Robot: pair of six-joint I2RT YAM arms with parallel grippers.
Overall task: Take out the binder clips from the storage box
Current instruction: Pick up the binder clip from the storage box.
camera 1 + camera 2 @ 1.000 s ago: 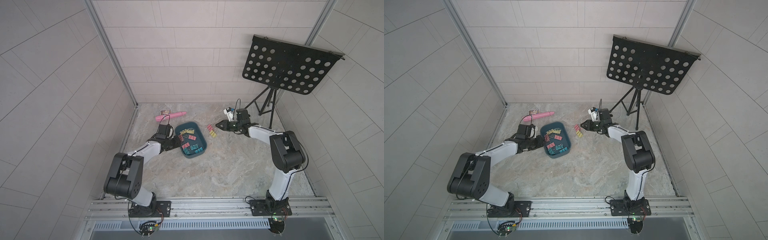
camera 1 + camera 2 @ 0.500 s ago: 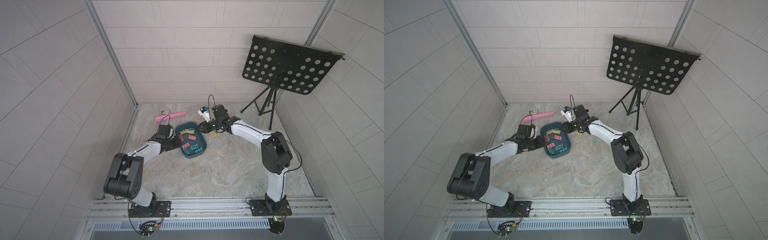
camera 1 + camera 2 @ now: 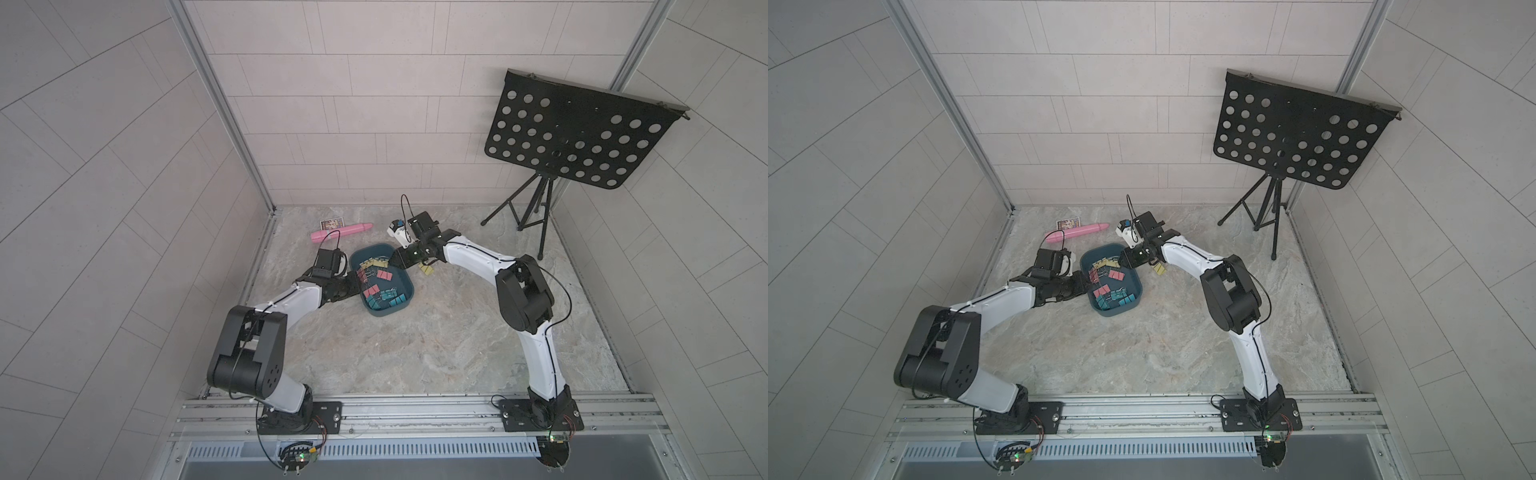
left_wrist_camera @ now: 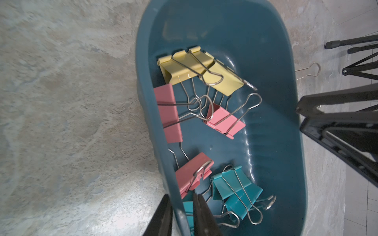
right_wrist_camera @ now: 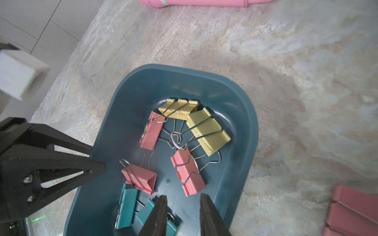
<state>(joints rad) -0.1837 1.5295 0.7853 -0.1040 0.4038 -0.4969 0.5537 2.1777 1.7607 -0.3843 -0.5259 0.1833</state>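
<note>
The clip's end clear of the yellow point(image 5: 193, 186) clip points between my right gripper's open fingers. It should keep lowering until they straddle the middle pink clip point(image 3: 384, 275), then close.
The dark teal storage box point(image 3: 370, 250) point(image 3: 1105, 252) lies on the stone floor, and several pink, yellow and teal binder clips point(image 3: 376, 283) point(image 3: 1111, 286) lie inside it. My left gripper point(image 3: 356, 282) point(image 4: 181, 196) is shut on the box's near-left rim point(image 4: 143, 85), one finger inside and one outside. My right gripper point(image 3: 390, 262) point(image 5: 183, 197) hangs open over the box's far end, with part of a teal clip and its wire loop showing between its fingers in the right wrist view. More clips point(image 3: 427, 269) point(image 5: 353, 212) lie on the floor just right of the box.
A long pink tube point(image 3: 340, 231) and a small printed card point(image 3: 332, 223) lie behind the box near the back wall. A black perforated music stand point(image 3: 582, 137) on a tripod point(image 3: 536, 208) fills the back right corner. Tiled walls close in three sides.
My right arm has swung left, from beside the clips on the floor to over the far end of the box, its jaws staying apart. The left arm has held still on the rim.
</note>
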